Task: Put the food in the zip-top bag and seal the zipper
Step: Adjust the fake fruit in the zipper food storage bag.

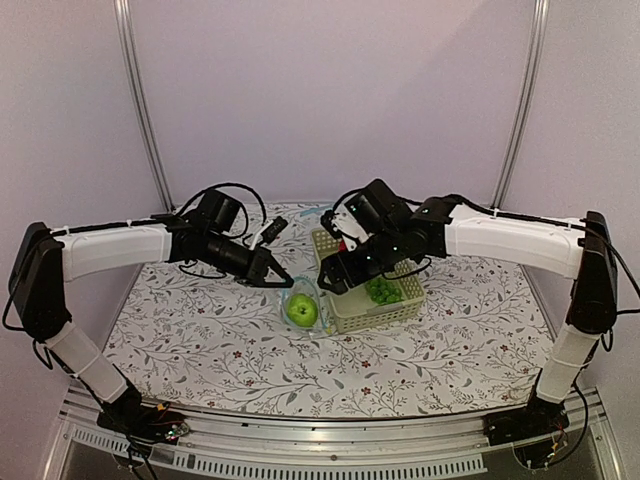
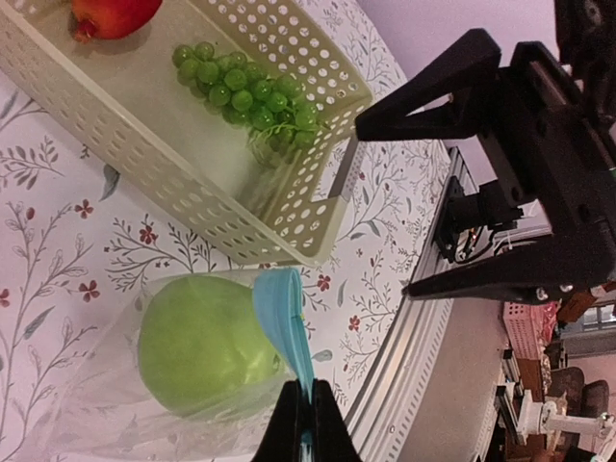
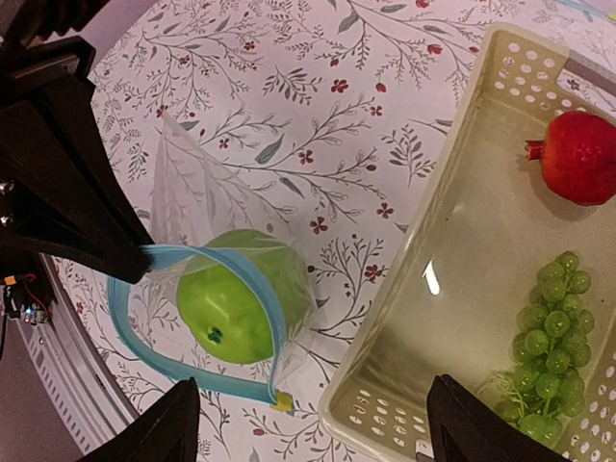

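The green apple (image 3: 231, 306) sits close behind the bag's opening, so the robot's right gripper should push the apple deeper into the bag (image 3: 204, 197) before it goes to fetch the red round fruit.
A green apple (image 3: 231, 308) sits inside the clear zip-top bag (image 3: 192, 192), which lies on the flowered table left of the basket. The bag's mouth gapes, its blue zipper (image 3: 252, 289) curving in a loop around the apple. My left gripper (image 2: 310, 423) is shut on the zipper strip (image 2: 284, 318) at one end of the mouth and holds it up. My right gripper (image 3: 313, 385) is open, hovering above the bag's corner and the basket's near end with nothing between its fingers. A red round fruit (image 3: 582, 157) lies in the basket.
The pale green perforated basket (image 3: 452, 173) stands right of the bag and also holds a bunch of green grapes (image 3: 544, 327). A metal rail (image 2: 404, 356) runs along the table's near edge. In the top view the left gripper is by the apple and the right one over the basket's near end.
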Available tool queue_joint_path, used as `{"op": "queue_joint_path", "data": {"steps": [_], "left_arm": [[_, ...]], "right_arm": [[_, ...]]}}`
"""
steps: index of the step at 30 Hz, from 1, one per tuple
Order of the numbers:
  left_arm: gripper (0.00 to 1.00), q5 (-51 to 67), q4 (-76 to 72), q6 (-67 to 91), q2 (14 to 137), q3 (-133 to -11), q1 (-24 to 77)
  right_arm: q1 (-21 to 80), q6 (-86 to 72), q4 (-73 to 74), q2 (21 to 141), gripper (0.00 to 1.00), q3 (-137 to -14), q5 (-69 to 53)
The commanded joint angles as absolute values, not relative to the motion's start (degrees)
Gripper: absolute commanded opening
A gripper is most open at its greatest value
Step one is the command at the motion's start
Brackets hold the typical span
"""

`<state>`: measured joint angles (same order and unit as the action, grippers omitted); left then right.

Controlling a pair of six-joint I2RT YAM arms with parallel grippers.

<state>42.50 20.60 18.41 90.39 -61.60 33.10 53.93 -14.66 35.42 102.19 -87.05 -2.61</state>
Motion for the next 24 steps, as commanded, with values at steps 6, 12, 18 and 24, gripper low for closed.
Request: {"op": "queue_joint_path", "data": {"steps": [6, 12, 18, 24], "left_arm": [[0.00, 49.13, 20.70, 15.25, 89.03, -62.15, 32.78], [0.00, 51.43, 19.36, 15.70, 88.73, -61.82, 32.83], [0.00, 54.30, 16.23, 18.24, 87.42, -61.00, 33.00], [0.00, 56.21, 14.61, 20.94, 85.98, -60.82, 33.27]], "right_arm": [[56.16, -16.37, 20.05, 107.39, 0.82, -82.96, -11.67], [58.84, -13.55, 19.12, 110.24, 0.81, -82.44, -7.36], [60.04, -15.48, 19.21, 113.67, 0.79, -82.36, 3.22], [60.10, -19.14, 18.89, 115.57, 0.78, -82.61, 8.54]]}}
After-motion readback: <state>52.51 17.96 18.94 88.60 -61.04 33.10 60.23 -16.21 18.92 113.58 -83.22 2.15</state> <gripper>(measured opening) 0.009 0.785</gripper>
